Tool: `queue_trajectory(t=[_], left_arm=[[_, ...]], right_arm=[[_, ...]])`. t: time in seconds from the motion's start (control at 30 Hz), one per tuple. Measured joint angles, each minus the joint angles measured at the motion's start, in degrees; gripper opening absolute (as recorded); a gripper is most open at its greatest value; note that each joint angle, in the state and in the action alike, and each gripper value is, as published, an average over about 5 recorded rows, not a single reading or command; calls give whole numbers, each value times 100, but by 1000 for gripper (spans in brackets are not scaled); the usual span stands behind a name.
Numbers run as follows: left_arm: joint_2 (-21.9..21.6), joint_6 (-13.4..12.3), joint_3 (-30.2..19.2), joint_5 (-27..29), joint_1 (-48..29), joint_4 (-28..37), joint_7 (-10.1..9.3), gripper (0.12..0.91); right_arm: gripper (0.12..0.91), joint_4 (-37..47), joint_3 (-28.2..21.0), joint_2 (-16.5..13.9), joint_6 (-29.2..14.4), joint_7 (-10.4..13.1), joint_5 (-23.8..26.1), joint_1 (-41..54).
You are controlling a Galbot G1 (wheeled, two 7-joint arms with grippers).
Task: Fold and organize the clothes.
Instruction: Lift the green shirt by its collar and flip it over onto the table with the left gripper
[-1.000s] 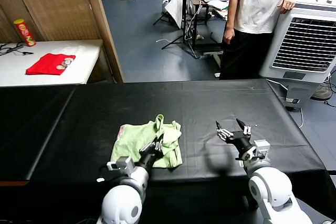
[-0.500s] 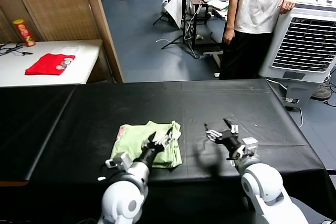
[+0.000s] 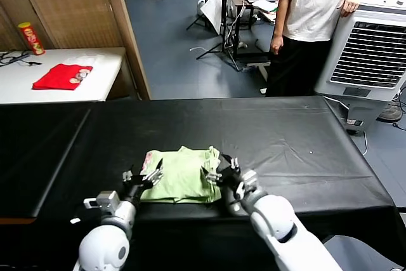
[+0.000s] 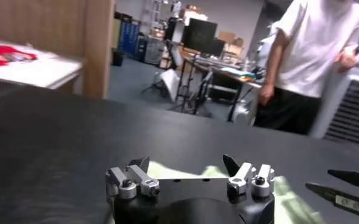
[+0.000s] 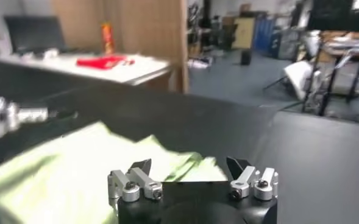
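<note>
The T-shirt is lying plain side up (image 3: 183,174). Next, my right gripper moves back while my left gripper grabs the pink-print edge (image 3: 148,158) and turns the T-shirt over.
The clothes, a pale green T-shirt (image 3: 181,181), lie folded into a flat rectangle near the front of the black table (image 3: 285,138). My left gripper (image 3: 144,174) is open at the shirt's left edge and holds nothing. At the right edge, my right gripper (image 3: 221,168) is open too, also with nothing in it. In the left wrist view the shirt (image 4: 178,173) shows just beyond the spread jaws of the left gripper (image 4: 187,164). The right wrist view has the shirt (image 5: 75,167) ahead of the right gripper (image 5: 189,165), with the left gripper (image 5: 8,113) farther off.
A person in a white T-shirt (image 3: 320,4) stands behind the table beside a white air cooler (image 3: 365,42). A white side table (image 3: 101,68) at the far left carries a red garment (image 3: 60,76) and a chips can (image 3: 30,38).
My left gripper opened, let go of the shirt and drew back to its left edge. My right arm swung left to the shirt's right edge. The shirt now lies flatter.
</note>
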State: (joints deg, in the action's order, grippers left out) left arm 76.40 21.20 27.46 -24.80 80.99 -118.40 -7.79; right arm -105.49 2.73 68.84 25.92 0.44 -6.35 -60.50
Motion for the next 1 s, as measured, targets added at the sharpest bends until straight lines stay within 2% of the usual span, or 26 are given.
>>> queue_trajectory(t=[0.07, 0.17, 0.33, 0.53, 0.67, 0.77, 0.87, 1.0], left_arm=[[-17, -22, 59, -34, 0, 62, 52, 798], [-30, -53, 157, -203, -12, 170, 148, 798], [4, -85, 338, -815, -77, 467, 235, 798], [49, 84, 555, -1907, -124, 760, 199, 798], [59, 175, 676, -2716, -124, 821, 160, 798], [79, 190, 730, -3097, -146, 877, 119, 785], [102, 201, 762, -3288, -164, 952, 103, 692], [119, 209, 766, -3351, -151, 1009, 109, 479]], right_arm=[[798, 91, 0, 62, -203, 134, 311, -29], [798, 122, 8, 174, -519, 223, 338, -79], [798, -25, 97, 319, -729, 255, -270, -150], [798, -394, 370, 200, -719, 245, -1053, -296], [798, -628, 543, 95, -767, 232, -1248, -432], [798, -725, 595, 102, -795, 223, -1277, -512], [798, -765, 608, 123, -802, 214, -1274, -567], [798, -817, 643, 126, -805, 219, -1256, -606]])
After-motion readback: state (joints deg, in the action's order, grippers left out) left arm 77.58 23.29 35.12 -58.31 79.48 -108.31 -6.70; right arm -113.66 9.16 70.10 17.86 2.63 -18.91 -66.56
